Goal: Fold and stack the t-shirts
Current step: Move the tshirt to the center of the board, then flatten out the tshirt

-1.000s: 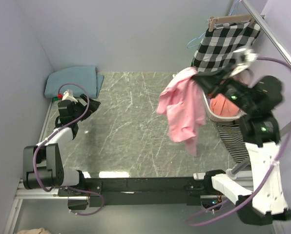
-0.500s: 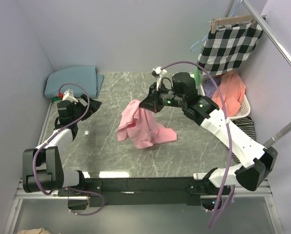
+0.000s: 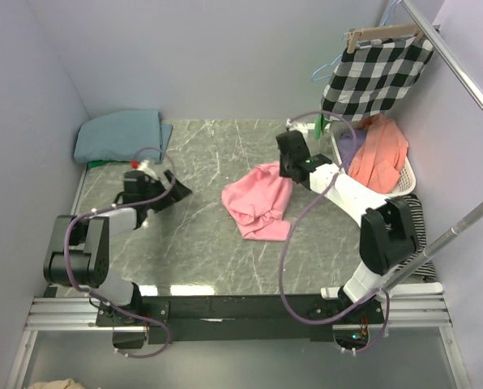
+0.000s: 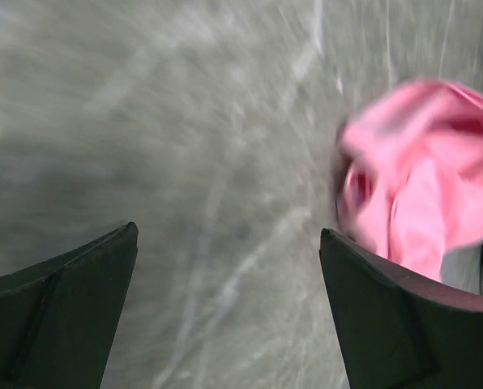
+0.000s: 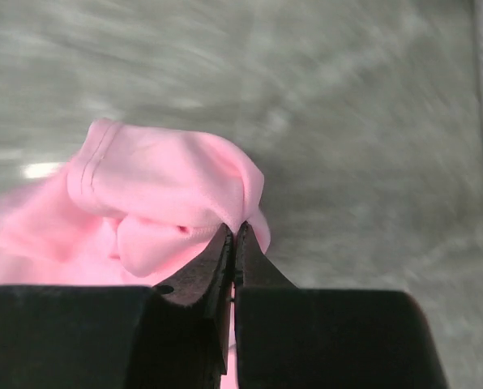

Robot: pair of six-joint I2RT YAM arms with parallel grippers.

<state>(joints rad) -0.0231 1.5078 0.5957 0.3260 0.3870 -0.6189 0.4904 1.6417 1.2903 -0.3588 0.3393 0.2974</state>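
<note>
The light pink t-shirt is lying bunched up with only its far edge (image 3: pixel 271 168) held in the robot's right gripper, so next the left gripper grabs the loose cloth (image 3: pixel 238 199) and stretches it open first.
The light pink t-shirt (image 3: pixel 259 203) lies crumpled in the middle of the table. My right gripper (image 3: pixel 284 172) is shut on a fold at its far right edge; in the right wrist view the jaws (image 5: pixel 236 231) pinch the pink cloth (image 5: pixel 160 190) close to the table. My left gripper (image 3: pixel 178 189) is open and empty, low over the table left of the shirt. In the left wrist view the gripper (image 4: pixel 228 243) faces bare table, with the pink shirt (image 4: pixel 424 194) ahead to the right. The dusty teal t-shirt (image 3: pixel 120 134) lies folded at the back left corner.
A white basket (image 3: pixel 408 175) holding an orange garment (image 3: pixel 381 156) stands at the right. A black-and-white checked cloth (image 3: pixel 375 71) hangs above it from a hanger. A striped garment (image 3: pixel 412 215) lies beside the basket. A metal rail (image 3: pixel 452 61) runs along the right wall.
My right arm has swung the pink shirt from above the basket down onto the middle of the table. My left gripper has moved right, toward the shirt.
</note>
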